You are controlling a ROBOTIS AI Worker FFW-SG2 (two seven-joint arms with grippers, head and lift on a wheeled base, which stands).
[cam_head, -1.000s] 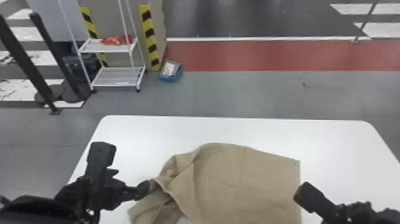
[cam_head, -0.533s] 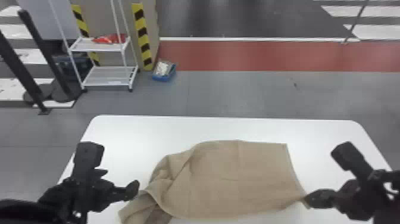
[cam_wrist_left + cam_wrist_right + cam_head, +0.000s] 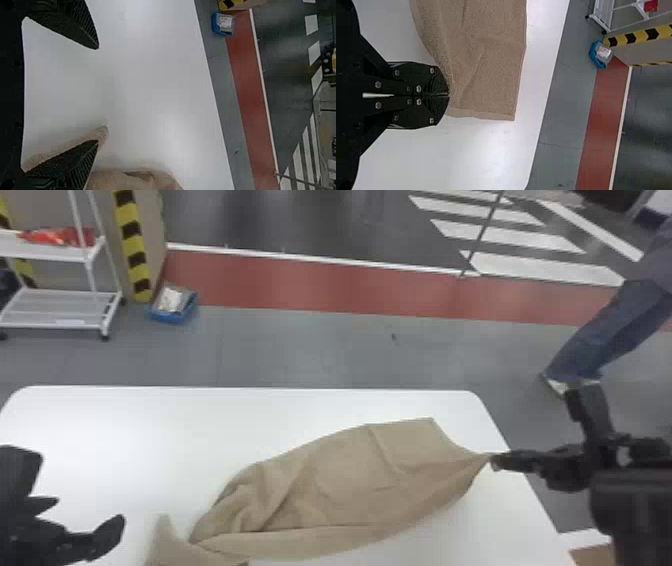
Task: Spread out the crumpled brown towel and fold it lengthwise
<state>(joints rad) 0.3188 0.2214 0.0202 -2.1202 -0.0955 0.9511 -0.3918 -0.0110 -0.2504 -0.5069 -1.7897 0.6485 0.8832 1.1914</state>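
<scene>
I expect the brown towel (image 3: 350, 487) to straighten into a long strip when I lift it, because loose folds (image 3: 268, 498) run from the towel's held corner to the bunched end.
In the head view my right gripper (image 3: 492, 460) is at the table's right side, shut on a corner of the brown towel (image 3: 345, 480), which stretches from there toward the front left in long folds. The right wrist view shows the right gripper (image 3: 448, 95) with its fingers together on the towel's edge (image 3: 494, 75). My left gripper (image 3: 90, 515) stands open at the lower left, left of the towel. In the left wrist view the left gripper (image 3: 98, 95) has its fingers wide apart, with a strip of towel (image 3: 102, 133) alongside one finger and more towel (image 3: 130, 180) beyond it.
The white table (image 3: 250, 415) has bare surface behind the towel. On the floor beyond stand a white shelf rack (image 3: 55, 307) and a blue box (image 3: 172, 307). A person stands at the far right, away from the table.
The right gripper took hold of the towel's near right corner and has moved right, drawing the towel longer and slantwise. The head view has shifted toward the right. The left gripper has stayed open beside the towel.
</scene>
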